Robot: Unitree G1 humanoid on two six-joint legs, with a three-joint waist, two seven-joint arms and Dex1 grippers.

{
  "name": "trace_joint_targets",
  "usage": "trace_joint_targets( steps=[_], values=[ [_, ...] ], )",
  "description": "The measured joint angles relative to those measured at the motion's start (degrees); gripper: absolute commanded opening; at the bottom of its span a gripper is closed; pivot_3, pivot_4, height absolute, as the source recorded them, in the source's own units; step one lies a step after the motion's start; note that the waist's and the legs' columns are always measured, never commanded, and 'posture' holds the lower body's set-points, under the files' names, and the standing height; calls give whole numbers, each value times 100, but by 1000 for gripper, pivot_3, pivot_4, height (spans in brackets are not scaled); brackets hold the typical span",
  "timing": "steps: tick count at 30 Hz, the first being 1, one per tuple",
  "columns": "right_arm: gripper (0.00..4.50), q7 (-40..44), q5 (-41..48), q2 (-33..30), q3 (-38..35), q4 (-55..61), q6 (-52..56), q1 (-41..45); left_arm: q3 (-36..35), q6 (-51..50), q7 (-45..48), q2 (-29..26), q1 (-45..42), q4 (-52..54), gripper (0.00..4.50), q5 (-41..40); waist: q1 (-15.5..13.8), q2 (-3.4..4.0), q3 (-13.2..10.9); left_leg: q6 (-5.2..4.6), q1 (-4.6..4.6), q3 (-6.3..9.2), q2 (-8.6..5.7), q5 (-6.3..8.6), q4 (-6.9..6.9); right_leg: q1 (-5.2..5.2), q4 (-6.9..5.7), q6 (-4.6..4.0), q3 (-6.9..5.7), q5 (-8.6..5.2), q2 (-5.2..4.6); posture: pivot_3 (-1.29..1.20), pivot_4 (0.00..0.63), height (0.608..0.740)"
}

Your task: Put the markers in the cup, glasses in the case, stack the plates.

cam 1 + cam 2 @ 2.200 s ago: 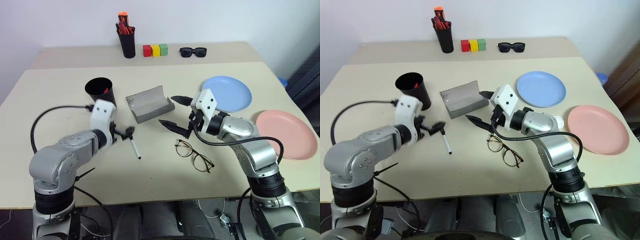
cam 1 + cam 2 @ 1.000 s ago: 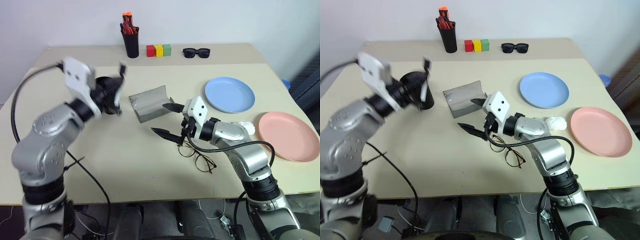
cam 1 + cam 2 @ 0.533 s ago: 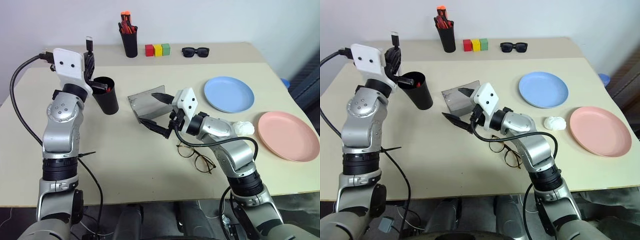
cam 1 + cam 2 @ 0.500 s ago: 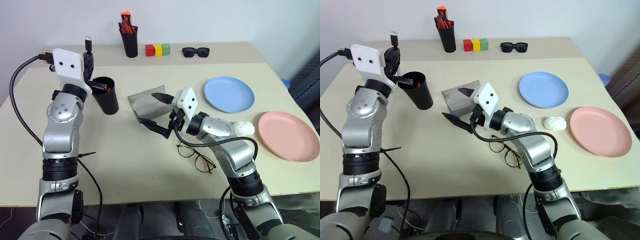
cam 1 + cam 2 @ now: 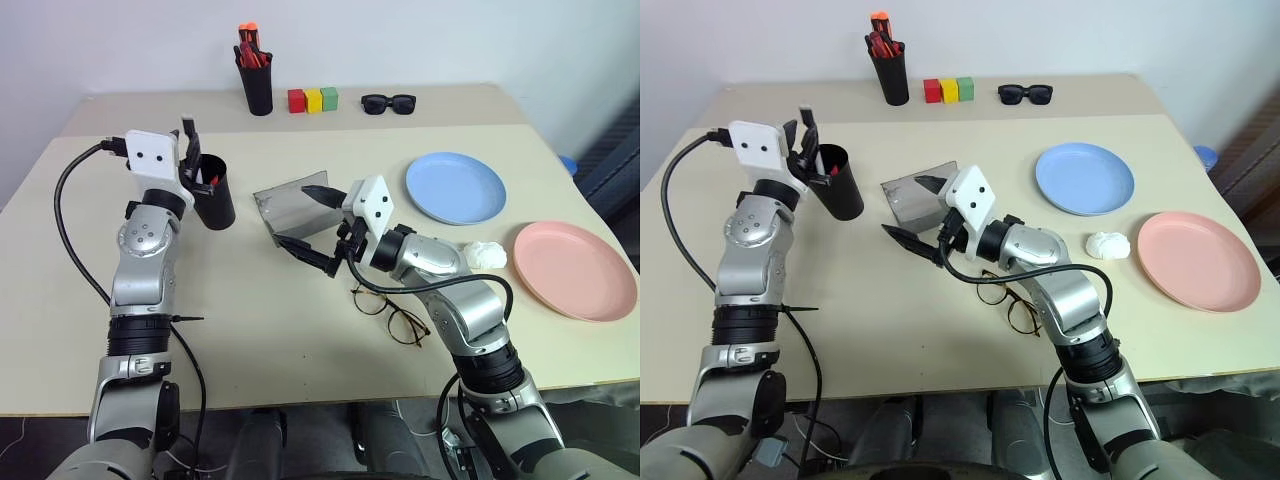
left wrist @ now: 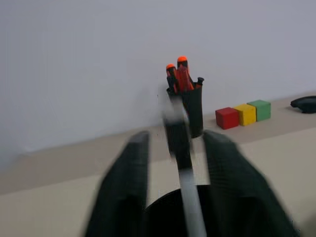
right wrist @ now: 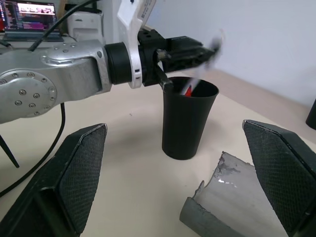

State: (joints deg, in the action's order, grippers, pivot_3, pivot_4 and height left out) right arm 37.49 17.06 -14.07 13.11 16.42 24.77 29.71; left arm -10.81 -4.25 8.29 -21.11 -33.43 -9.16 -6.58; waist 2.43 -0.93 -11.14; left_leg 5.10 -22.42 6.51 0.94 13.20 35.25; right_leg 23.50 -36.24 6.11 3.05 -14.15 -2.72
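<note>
The grey case's lid [image 5: 290, 194] is spread open to the back, so the whole case [image 5: 303, 214] will turn with the pull and stay open when I pull the case's side.
The black cup [image 5: 214, 198] stands at the left of the table, with a red-tipped marker [image 7: 188, 90] inside it. My left gripper [image 5: 191, 158] hovers at the cup's rim, open. The white marker with a black cap [image 6: 183, 163] stands upright between its fingers, clear of both, its lower end inside the cup. My right gripper [image 5: 298, 218] is open in front of the grey case [image 5: 281, 204], which lies open at mid-table. The wire-framed glasses [image 5: 391, 313] lie on the table below the right arm. The blue plate [image 5: 456, 187] and the pink plate [image 5: 574, 270] sit apart at the right.
A slim black pen pot [image 5: 256, 86] of orange-capped pens, three coloured blocks [image 5: 314, 99] and black sunglasses [image 5: 386, 102] line the back edge. A crumpled white lump [image 5: 486, 254] lies between the two plates.
My left gripper has come down from above the cup to its rim, and its fingers have parted from the white marker. The right arm has moved a little to the left.
</note>
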Motion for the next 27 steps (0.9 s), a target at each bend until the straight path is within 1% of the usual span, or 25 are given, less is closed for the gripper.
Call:
trace_joint_targets(
  steps=[2,3,6,9,11,13,16,17,19,20,23,27],
  values=[
    [4500,0,0,1,2,0,0,0,0,14,-27,6,1,0,4235,33,2,0,0,0,0,0,0,0,0,0,0,0,0,0,0,0,150,740],
    [4500,0,0,1,2,0,1,0,0,14,-44,16,5,1,4467,36,2,0,0,0,0,0,0,0,0,0,0,0,0,0,0,0,150,740],
    [4500,0,1,-3,2,0,1,0,-14,12,-57,72,42,34,4467,14,1,0,0,0,0,0,0,0,0,0,-1,0,0,0,0,0,150,740],
    [4500,7,4,-46,0,7,12,-12,-14,-62,116,147,42,273,4467,-234,-1,0,0,0,-1,0,0,0,0,0,0,0,0,0,0,0,150,740],
    [4500,33,6,-196,-34,28,34,-85,115,-325,647,61,30,733,4467,-575,-25,0,0,0,-3,0,-1,0,0,-2,1,0,-1,0,-2,0,150,740],
    [4500,122,14,-474,-116,53,76,-212,435,-773,1299,-156,-48,1269,4467,-891,-42,0,0,0,-3,0,-2,0,1,-5,5,1,-1,0,-4,0,150,740],
    [4500,292,35,-879,-310,127,127,-368,923,-1480,1953,-471,-129,1700,4467,-1070,-10,0,0,0,3,-1,-2,0,0,-6,2,0,0,-1,-2,0,150,740],
    [4500,396,82,-1081,-373,187,146,-432,1193,-1780,2193,-678,-140,1736,4467,-1034,12,1,0,-1,6,0,-1,0,-1,-6,-1,0,0,-2,1,0,150,740],
    [4500,584,152,-1444,-518,307,216,-582,1719,-2363,2615,-1022,-189,1728,4467,-942,31,3,-2,-2,8,0,0,0,-3,-5,-3,-1,1,-2,3,0,150,740],
    [4500,658,174,-1623,-603,352,243,-670,1939,-2656,2793,-1092,-200,1696,4467,-903,31,3,-2,-2,7,0,0,1,-3,-5,-3,-1,1,-3,3,0,150,740],
    [4500,728,175,-1849,-719,402,253,-769,2358,-3175,2917,-947,-348,1334,4467,-777,19,2,-2,-2,5,0,-1,1,1,-5,-2,-1,1,-3,2,0,150,740],
    [4500,742,173,-2092,-779,624,310,-1011,2613,-3297,2942,-662,-700,612,4467,-511,0,2,-2,-2,0,0,-1,1,0,-4,2,0,0,-4,1,0,150,740]
  ],
)
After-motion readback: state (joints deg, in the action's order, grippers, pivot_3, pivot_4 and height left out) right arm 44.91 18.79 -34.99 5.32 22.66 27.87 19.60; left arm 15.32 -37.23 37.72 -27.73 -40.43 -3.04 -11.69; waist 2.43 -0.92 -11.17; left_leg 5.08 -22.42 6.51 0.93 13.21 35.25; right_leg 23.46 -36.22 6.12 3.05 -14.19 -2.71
